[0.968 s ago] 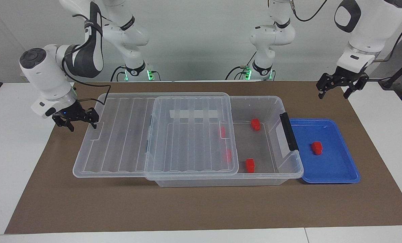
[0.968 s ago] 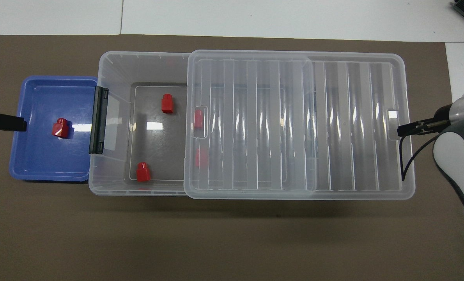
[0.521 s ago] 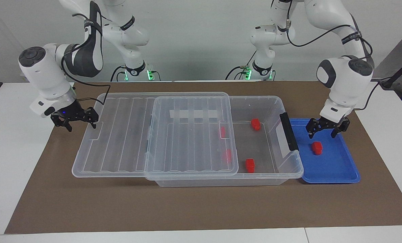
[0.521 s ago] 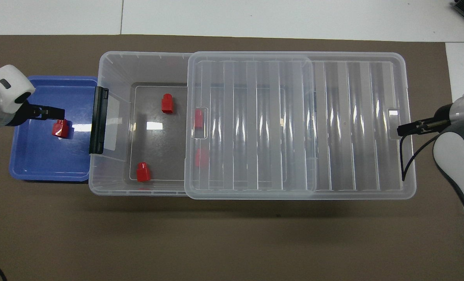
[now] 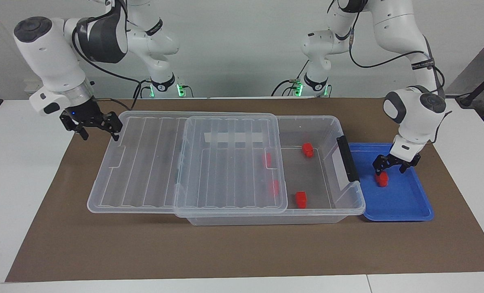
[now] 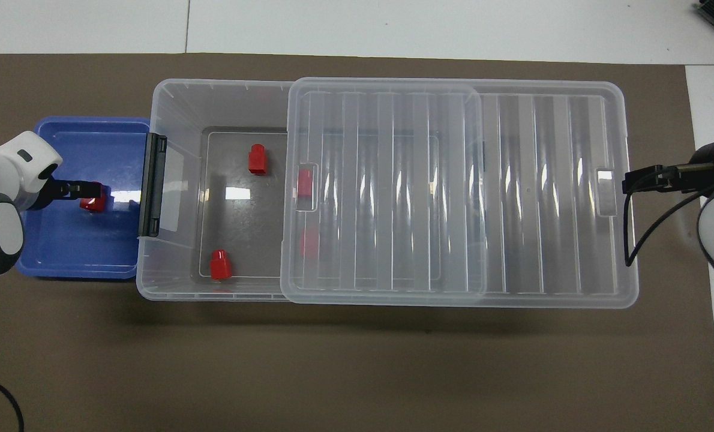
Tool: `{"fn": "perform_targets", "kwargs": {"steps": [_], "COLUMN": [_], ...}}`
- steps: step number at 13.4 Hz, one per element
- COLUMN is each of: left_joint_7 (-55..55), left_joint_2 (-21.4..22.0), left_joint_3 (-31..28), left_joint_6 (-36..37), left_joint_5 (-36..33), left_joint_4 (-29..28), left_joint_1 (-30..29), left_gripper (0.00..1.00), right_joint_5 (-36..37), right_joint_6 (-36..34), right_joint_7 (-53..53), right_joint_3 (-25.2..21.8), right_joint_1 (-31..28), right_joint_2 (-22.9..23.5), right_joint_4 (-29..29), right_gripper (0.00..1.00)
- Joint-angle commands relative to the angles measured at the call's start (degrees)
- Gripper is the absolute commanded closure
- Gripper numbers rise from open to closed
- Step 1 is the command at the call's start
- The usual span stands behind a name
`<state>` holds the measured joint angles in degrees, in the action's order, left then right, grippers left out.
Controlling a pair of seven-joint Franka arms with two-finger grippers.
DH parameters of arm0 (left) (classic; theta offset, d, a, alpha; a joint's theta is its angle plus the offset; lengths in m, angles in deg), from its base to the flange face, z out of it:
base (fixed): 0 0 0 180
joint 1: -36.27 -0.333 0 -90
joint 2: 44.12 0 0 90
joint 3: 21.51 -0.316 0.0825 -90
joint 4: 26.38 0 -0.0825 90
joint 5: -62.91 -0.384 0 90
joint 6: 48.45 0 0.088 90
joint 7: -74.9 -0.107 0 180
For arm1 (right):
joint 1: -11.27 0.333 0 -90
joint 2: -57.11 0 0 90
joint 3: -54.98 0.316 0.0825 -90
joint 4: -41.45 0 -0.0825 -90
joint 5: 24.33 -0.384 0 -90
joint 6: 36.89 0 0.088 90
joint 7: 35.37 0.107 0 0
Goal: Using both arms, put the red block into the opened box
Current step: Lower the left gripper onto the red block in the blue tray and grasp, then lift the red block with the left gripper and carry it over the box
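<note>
My gripper will make the ribbed lid (image 6: 448, 193) slide straight back over the red blocks when it pushes the lid's end, because the lid lies flat along the box's rim (image 6: 218, 296).
One red block (image 5: 382, 179) (image 6: 95, 203) lies in the blue tray (image 5: 404, 203) (image 6: 63, 252). My left gripper (image 5: 390, 170) (image 6: 87, 191) hangs open, low over this block, its fingertips about level with the block's top. Whether they touch it I cannot tell. The clear box (image 5: 331, 122) (image 6: 147, 270) stands beside the tray. Its ribbed lid (image 5: 144, 162) (image 6: 543, 192) is slid toward the right arm's end, leaving the tray end uncovered. My right gripper (image 5: 99, 136) (image 6: 632, 180) is open in the air just off the lid's outer end, holding nothing.
Two red blocks (image 5: 308, 149) (image 5: 301, 199) lie on the box's uncovered floor. Two more (image 5: 268, 159) (image 5: 273, 187) show through the lid. A black handle (image 5: 347, 158) (image 6: 152, 184) stands on the box's end next to the tray. A brown mat (image 5: 242, 252) lies under everything.
My left gripper came down from high off the table's end to just over the red block in the tray. My right gripper rose and drew slightly away from the lid's end.
</note>
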<state>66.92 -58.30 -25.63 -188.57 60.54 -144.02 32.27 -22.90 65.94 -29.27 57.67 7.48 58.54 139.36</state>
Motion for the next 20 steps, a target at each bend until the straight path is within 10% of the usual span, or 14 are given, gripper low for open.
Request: {"fn": "perform_targets", "kwargs": {"steps": [1,9,11,17,20], "left_joint_7": [-0.11,-0.28,0.15,7.85,21.80], "left_joint_2": [-0.58,-0.32,0.73,8.82,12.25], "left_joint_3": [0.25,0.16,0.16,0.95,3.50], "left_joint_6": [-4.89,-3.94,0.08,47.08,48.28], "left_joint_5": [0.52,0.52,0.52,4.47,5.18], "left_joint_4": [-2.77,-3.74,-2.43,20.93,21.31], "left_joint_1": [-0.30,-0.83,-0.74,0.13,5.03], "left_gripper": [0.02,1.00,1.00,1.00,1.00], "right_joint_5": [1.55,1.47,1.47,0.41,0.41], "right_joint_6": [-2.63,-7.02,-7.64,-7.56,-7.64], "right_joint_7": [6.99,7.44,7.35,7.00,7.00], "right_joint_3": [0.47,0.38,-0.32,-0.23,-0.23], "right_joint_1": [2.81,3.00,2.82,1.24,1.24], "right_joint_2": [-0.02,-4.51,-4.59,-4.86,-4.77], "right_joint_4": [-1.67,-1.23,-1.05,-0.70,-0.70], "right_gripper": [0.00,0.00,0.00,0.00,0.00]}}
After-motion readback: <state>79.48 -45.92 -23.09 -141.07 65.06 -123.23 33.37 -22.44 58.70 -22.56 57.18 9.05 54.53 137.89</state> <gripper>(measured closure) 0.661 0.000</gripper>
